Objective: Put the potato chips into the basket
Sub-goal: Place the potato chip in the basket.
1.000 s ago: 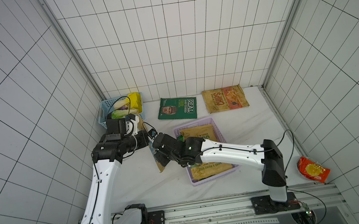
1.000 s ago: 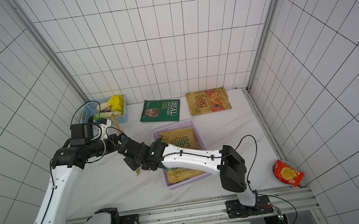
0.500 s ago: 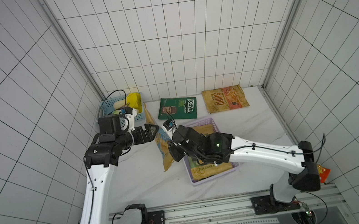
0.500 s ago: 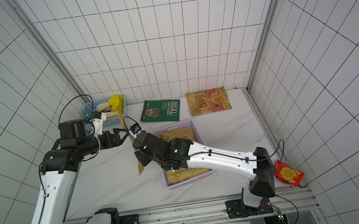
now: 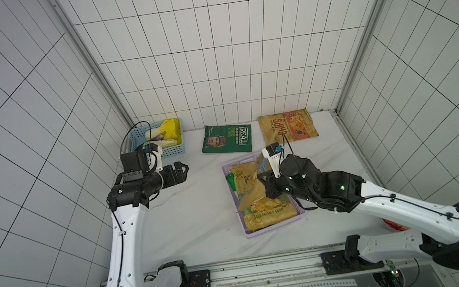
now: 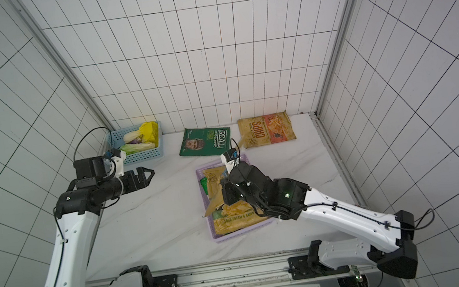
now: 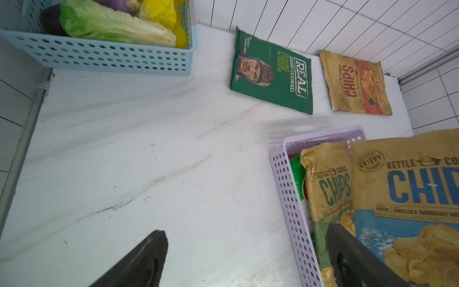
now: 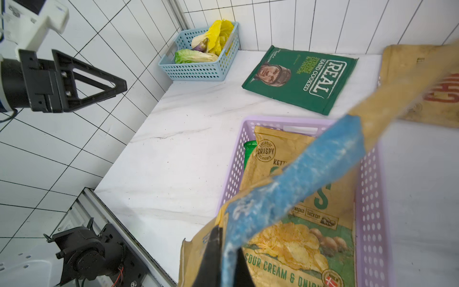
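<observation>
My right gripper should swing the tan and blue CHIPS bag [image 5: 252, 193] toward the basket's far rim [image 5: 242, 160] and lay it flat, because the bag hangs edge-on over the lilac basket.
My right gripper [image 8: 227, 266] is shut on the edge of a tan and blue CHIPS bag [image 5: 251, 191]. The bag hangs edge-on and tilted over the lilac basket [image 5: 276, 227], also seen in the wrist views [image 8: 310, 174] [image 7: 409, 188]. A sour cream CHIPS bag [image 8: 298, 243] lies inside the basket on a green bag [image 8: 249, 149]. My left gripper [image 5: 186, 171] stands open and empty above the table, left of the basket. The dark green REAL bag [image 5: 228, 142] and a tan and red CHIPS bag [image 5: 288, 126] lie flat by the back wall.
A blue lattice basket [image 5: 176, 150] of toy vegetables sits in the back left corner. A red snack pack [image 5: 395, 224] lies at the front right, partly under my right arm. Tiled walls close in three sides.
My left gripper opened, let go of the tan and blue bag and drew back to the left. My right gripper closed on the bag and carried it right, over the basket.
</observation>
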Tool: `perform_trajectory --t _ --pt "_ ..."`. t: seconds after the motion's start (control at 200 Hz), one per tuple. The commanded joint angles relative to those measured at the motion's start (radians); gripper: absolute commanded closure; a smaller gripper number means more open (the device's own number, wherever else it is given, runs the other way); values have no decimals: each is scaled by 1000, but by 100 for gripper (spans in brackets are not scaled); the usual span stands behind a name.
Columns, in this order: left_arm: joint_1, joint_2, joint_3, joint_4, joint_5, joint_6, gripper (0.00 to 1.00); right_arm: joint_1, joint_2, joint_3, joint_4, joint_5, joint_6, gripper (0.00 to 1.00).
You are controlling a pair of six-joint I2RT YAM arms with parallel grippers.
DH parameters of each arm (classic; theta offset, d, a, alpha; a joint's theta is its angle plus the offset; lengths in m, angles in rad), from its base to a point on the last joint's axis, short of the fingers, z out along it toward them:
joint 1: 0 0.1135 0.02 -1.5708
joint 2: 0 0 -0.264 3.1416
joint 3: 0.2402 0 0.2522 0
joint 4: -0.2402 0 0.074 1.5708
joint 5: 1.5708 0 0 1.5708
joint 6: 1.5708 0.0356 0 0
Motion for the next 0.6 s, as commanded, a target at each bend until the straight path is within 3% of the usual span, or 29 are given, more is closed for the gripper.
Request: perform_trajectory --t 0.0,0.195,0.37,0.595 --pt "4 -33 -43 54 -12 16 2 -28 -55 -94 61 -77 73 100" --pt "4 -45 -86 48 21 29 2 -57 -61 -138 75 -163 63 100" --pt "4 -64 -139 53 6 37 2 -67 -6 -4 27 -188 -5 99" --pt "3 -70 -196 88 12 21 2 -154 164 188 5 -395 -44 98"
